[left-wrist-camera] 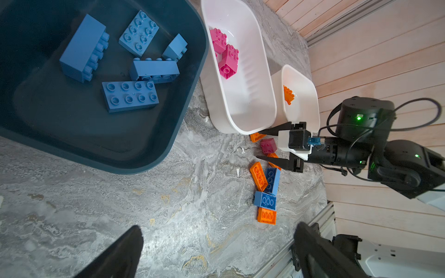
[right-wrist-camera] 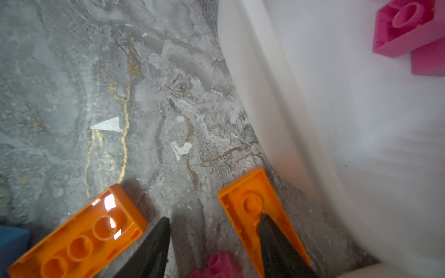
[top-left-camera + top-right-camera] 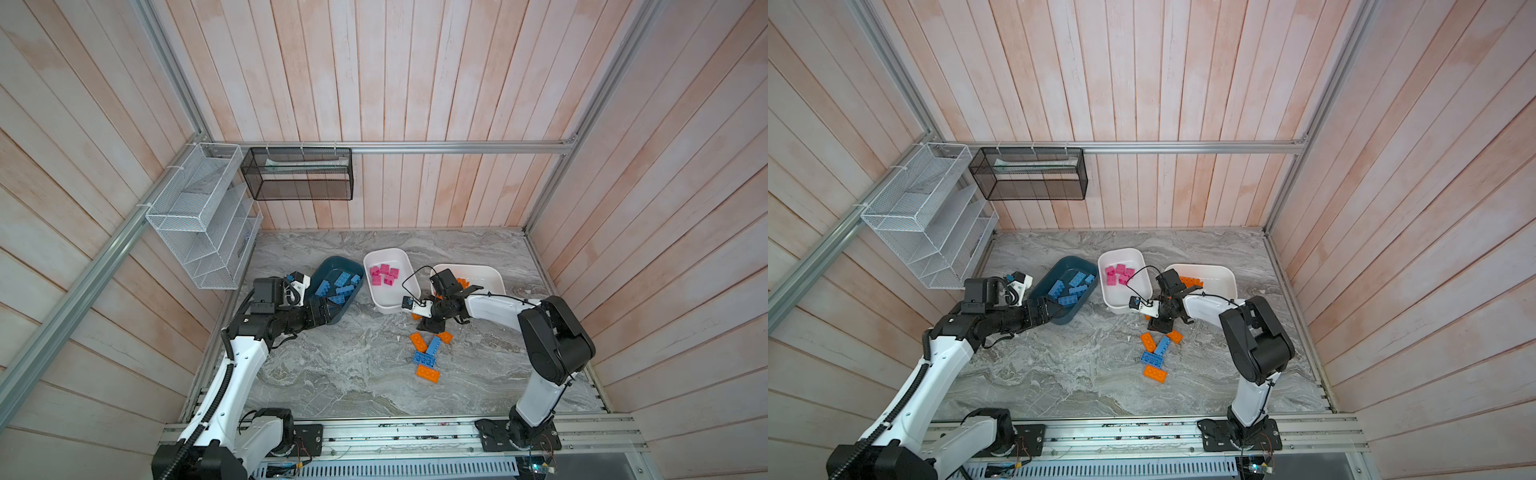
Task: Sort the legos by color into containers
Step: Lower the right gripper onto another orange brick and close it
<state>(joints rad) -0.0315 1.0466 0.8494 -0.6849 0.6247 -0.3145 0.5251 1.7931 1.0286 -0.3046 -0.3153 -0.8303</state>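
Note:
My right gripper should take that orange lego beside the white container first, because it lies under my right gripper's finger and crowds the pink lego.
My right gripper is open and pointing down, its fingers on either side of a pink lego on the table and apart from it. In the right wrist view the pink lego lies between two orange legos. Nearer the front lie orange and blue legos. The teal container holds blue legos. One white container holds pink legos; another holds orange ones. My left gripper is open and empty at the teal container's near edge.
A white wire rack and a black mesh basket hang on the back left walls. Wooden walls close in the marble table on three sides. A metal rail with the arm bases runs along the front.

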